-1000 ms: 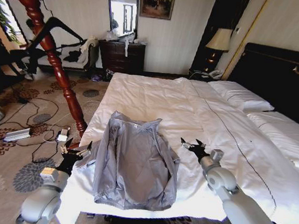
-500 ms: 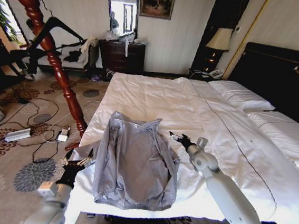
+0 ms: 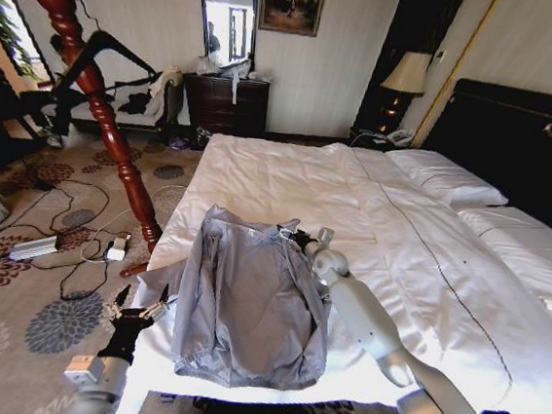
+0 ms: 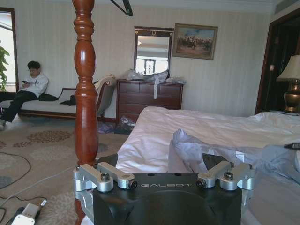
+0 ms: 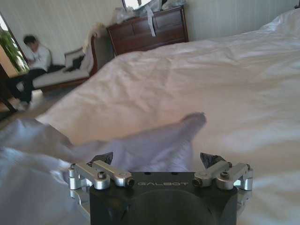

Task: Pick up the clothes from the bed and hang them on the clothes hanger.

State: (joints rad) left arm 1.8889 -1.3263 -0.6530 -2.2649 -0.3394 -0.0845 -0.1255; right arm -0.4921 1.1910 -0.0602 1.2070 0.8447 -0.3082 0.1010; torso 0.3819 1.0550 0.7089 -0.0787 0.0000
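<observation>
The jacket's upper edge should rise into a soft peak when I lift, while the jacket's hem stays on the bed, because the thin fold lies loose.
The pale grey-lavender clothes lie spread flat on the white duvet of the bed, near its front edge. My right gripper sits at the jacket's collar on its right side, open. In the right wrist view the gripper has its jaws apart, with a fold of the clothes just ahead of them. My left gripper hangs open off the bed's near left corner, beside the jacket's sleeve. From the left wrist view the clothes lie just ahead of that gripper. The black clothes hanger hangs on the wooden stand.
A tall red turned-wood stand rises left of the bed, also close by in the left wrist view. Cables and a power strip lie on the carpet. A dark dresser stands at the far wall. The black headboard is at right.
My right arm has swung left across the duvet, bringing its gripper to the jacket's collar. My left gripper has dropped lower and nearer the bed's front corner. The jacket has not moved.
</observation>
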